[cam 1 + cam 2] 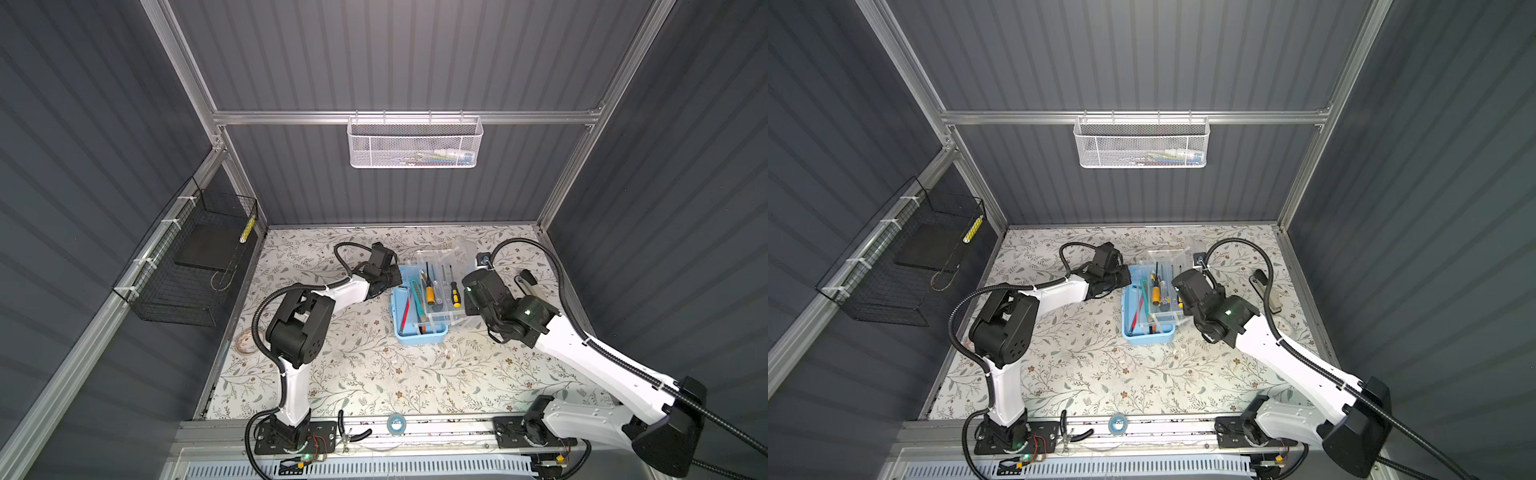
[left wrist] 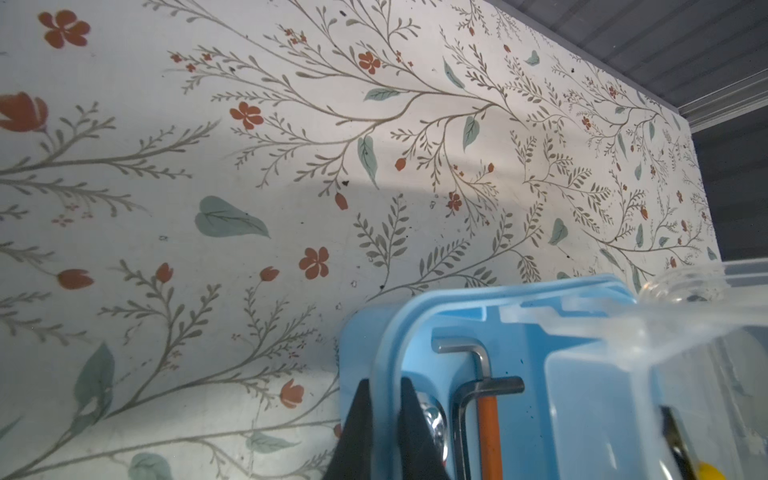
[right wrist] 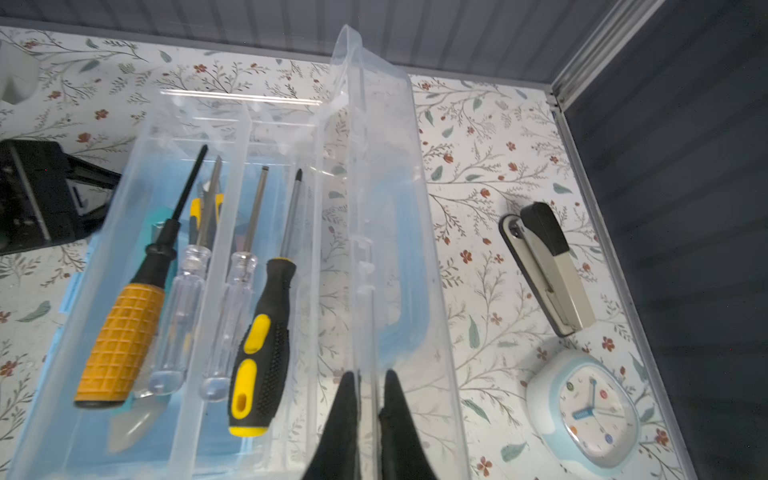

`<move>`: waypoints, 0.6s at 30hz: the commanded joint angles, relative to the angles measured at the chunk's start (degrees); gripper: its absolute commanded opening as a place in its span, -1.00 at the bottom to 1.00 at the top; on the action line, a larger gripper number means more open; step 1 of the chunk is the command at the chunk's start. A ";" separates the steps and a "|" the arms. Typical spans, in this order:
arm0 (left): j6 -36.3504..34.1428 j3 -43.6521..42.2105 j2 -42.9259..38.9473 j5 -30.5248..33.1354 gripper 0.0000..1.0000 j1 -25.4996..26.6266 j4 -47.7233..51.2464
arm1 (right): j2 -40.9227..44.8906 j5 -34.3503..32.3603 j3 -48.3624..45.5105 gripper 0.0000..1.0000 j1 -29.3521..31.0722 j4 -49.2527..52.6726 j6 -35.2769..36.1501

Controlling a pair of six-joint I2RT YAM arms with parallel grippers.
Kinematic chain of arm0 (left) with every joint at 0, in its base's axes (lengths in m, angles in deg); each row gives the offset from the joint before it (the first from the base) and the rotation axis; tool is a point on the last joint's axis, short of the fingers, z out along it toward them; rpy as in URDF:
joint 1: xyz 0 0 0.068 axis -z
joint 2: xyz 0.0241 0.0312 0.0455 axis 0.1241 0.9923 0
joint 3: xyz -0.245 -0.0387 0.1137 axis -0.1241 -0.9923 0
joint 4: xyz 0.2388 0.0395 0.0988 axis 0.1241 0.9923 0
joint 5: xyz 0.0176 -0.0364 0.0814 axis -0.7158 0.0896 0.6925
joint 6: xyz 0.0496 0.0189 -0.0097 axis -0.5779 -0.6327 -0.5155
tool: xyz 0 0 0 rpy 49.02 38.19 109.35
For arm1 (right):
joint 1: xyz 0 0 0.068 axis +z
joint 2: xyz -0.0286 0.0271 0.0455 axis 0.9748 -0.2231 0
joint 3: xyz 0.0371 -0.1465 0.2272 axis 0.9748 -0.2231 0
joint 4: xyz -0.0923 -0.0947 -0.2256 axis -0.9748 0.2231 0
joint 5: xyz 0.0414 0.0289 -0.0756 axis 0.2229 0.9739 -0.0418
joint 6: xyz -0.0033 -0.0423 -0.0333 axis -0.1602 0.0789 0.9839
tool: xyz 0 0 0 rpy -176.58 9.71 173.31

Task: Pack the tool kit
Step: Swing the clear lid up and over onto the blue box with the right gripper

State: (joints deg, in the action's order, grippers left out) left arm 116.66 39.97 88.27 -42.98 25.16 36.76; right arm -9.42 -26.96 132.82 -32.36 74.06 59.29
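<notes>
Next, I move my left gripper back and then take the case's latch with it, because it is pinching the blue rim [image 2: 387,356] where the clear lid must close.
The tool kit [image 1: 419,334] is a light-blue case at mid-table, also seen in a top view [image 1: 1148,337]. A clear tray [image 1: 440,266] across its top holds several screwdrivers, among them an orange-handled one [image 3: 120,332] and a black-and-yellow one [image 3: 257,353]. Hex keys [image 2: 478,361] lie inside the case. My left gripper [image 2: 384,380] is shut on the case's blue rim [image 2: 457,299], one finger on each side. My right gripper [image 3: 370,372] is shut on a thin wall of the upright clear lid [image 3: 386,166] beside the tray. In both top views its fingers are hidden under the wrist.
A stapler [image 3: 548,266] and a small clock [image 3: 590,411] lie right of the case near the right wall. A white mesh basket [image 1: 415,143] hangs on the back rail. A black wire basket [image 1: 187,266] hangs on the left. A tape roll [image 1: 397,424] sits on the front rail.
</notes>
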 commanded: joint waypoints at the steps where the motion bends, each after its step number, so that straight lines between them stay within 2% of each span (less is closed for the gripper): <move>1: -1.64 -1.10 -1.10 -6.58 -1.00 3.04 -0.41 | -2.54 5.67 4.29 -0.92 4.87 -8.95 -2.41; 2: -1.51 -1.11 -1.01 -6.60 -1.00 3.03 -0.41 | -3.36 5.89 4.75 -0.82 5.85 -9.24 -2.94; 5: -1.33 -0.94 -1.17 -6.13 -1.00 2.99 -0.38 | -4.81 9.30 5.31 -0.38 7.12 -10.39 -4.50; 8: -1.19 -0.85 -1.43 -4.23 -1.00 2.99 0.48 | -4.65 13.33 5.23 -0.12 7.70 -12.40 -5.40; 13: -0.14 -1.19 -2.38 1.57 -1.00 2.93 2.53 | -2.89 15.69 2.69 0.05 7.61 -18.06 -5.62; 18: 1.88 -1.28 -2.90 5.71 -1.00 2.91 4.62 | -3.15 16.12 3.29 0.12 6.73 -16.64 -5.72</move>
State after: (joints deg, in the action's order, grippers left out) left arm 116.42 39.71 87.64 -41.82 27.98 38.01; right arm -12.94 -12.04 136.25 -24.95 58.07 54.30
